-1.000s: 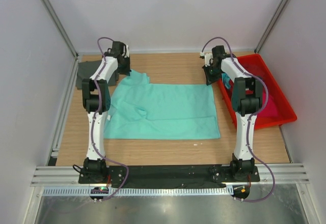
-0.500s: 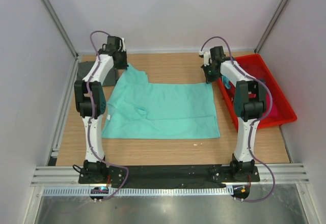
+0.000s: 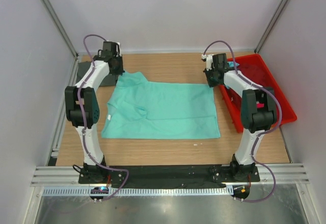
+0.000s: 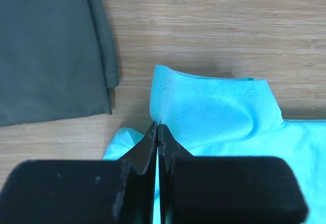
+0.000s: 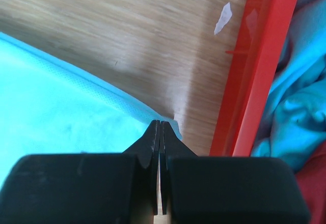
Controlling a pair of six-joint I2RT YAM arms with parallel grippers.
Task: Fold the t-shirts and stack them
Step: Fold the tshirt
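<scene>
My left gripper should keep folding, as both grippers hold the ends of the mint green t-shirt's far edge. It should bring that edge over the shirt's body and let go there.
A mint green t-shirt lies spread on the wooden table. My left gripper is shut on its far left corner, and the left wrist view shows the cloth pinched at the left gripper's tips. My right gripper is shut on the shirt's far right corner. In the right wrist view the shirt's hem ends right at the right gripper's tips. A folded dark grey t-shirt lies at the far left, just beside the left gripper.
A red plastic tray stands along the right edge, close to my right gripper. It holds turquoise cloth and pink cloth. A white scrap lies on the wood near the tray. Walls close in the table.
Both grippers have risen, the left also slightly to the left, with the shirt's far corners in them. The far edge is pulled flatter, and both elbows have swung outward.
</scene>
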